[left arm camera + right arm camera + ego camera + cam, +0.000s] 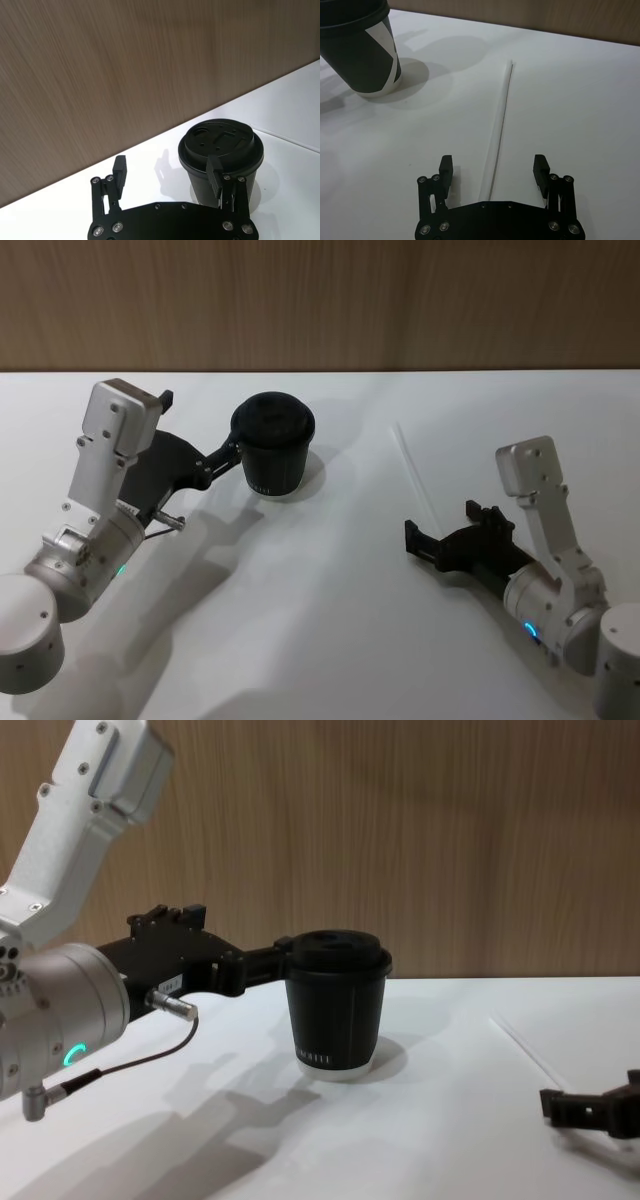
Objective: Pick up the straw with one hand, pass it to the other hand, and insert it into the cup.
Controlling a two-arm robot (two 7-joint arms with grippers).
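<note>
The white straw lies straight (415,476) from one end to the other. I expect its far end (397,427) to stay in line when I lift its near end.
The smooth black cup (273,455) with its domed lid stands upright at the table's back left, also seen in the chest view (335,1010). My left gripper (200,424) is open beside it, and one fingertip (215,172) rests against the cup's lid edge while the other stands free. The thin white straw (415,475) lies flat on the table to the right. My right gripper (492,165) is open and low over the table, its fingers straddling the straw's near end (495,145) without closing on it.
A wood-panelled wall (320,300) runs along the table's far edge. Open white tabletop (330,620) lies between the two arms. A thin cable (130,1065) loops under the left wrist.
</note>
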